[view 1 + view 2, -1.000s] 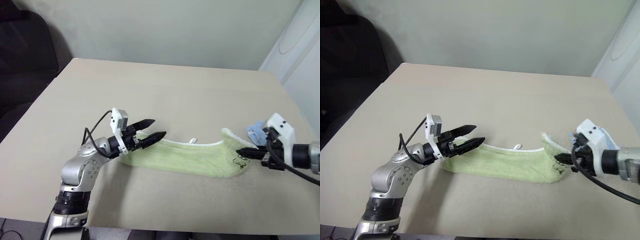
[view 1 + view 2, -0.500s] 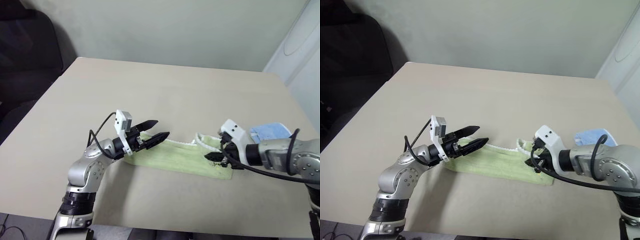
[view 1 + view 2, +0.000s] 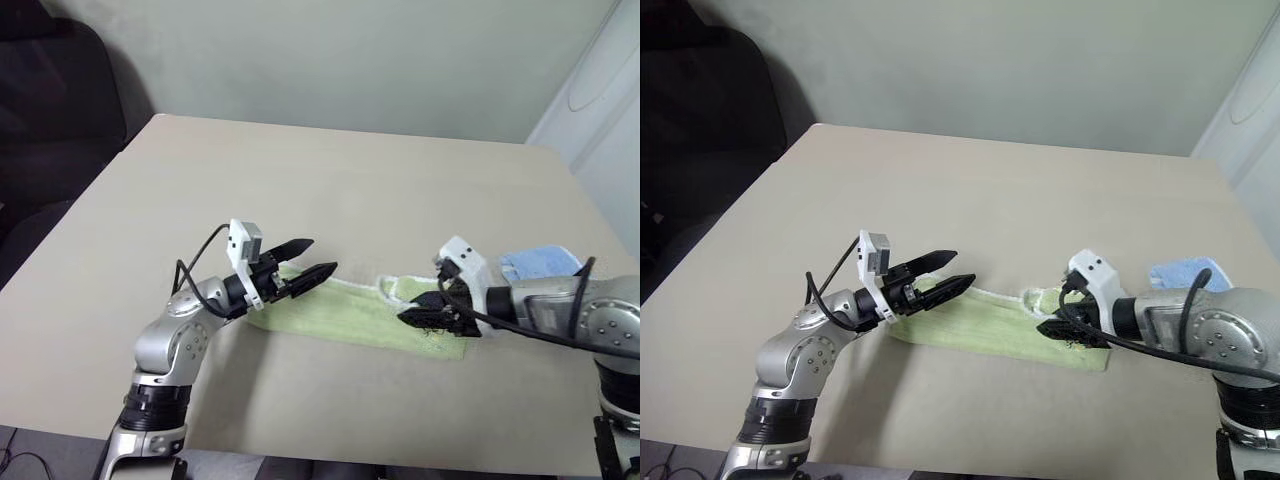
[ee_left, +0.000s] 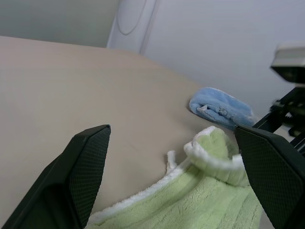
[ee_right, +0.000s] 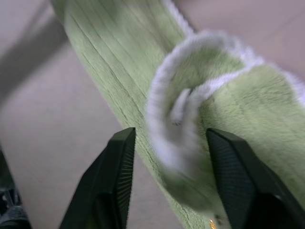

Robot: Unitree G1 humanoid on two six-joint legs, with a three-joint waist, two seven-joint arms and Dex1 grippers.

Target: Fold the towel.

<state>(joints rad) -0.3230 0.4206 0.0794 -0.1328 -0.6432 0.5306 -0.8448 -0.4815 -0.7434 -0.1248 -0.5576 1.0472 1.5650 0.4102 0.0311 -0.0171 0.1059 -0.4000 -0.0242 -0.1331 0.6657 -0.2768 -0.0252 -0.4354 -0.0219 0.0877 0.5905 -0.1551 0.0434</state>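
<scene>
The towel's folded end curls up at its white edging (image 3: 386,289). Next, my right gripper presses that flap (image 3: 412,289) flat before my left gripper lifts the other end of the towel.
The light green towel (image 3: 340,315) lies as a long folded strip near the table's front edge. Its right end is curled back over itself, white edging up. My left gripper (image 3: 322,255) hovers open just above the towel's left end, nothing between its fingers. My right gripper (image 3: 404,318) points down and left at the curled end. In the right wrist view its fingers (image 5: 116,181) stand apart, open, either side of that curl of towel (image 5: 190,109). The left wrist view looks along the towel (image 4: 209,200) toward the curl.
A small light blue cloth (image 3: 540,263) lies folded on the table (image 3: 330,180) just right of the towel, behind my right forearm. A dark chair (image 3: 50,80) stands off the table's far left corner. The far half of the table is bare.
My right gripper carried the towel's right end leftward over the strip, then its fingers spread apart. The left gripper stayed put and open. The camera shifted slightly early on.
</scene>
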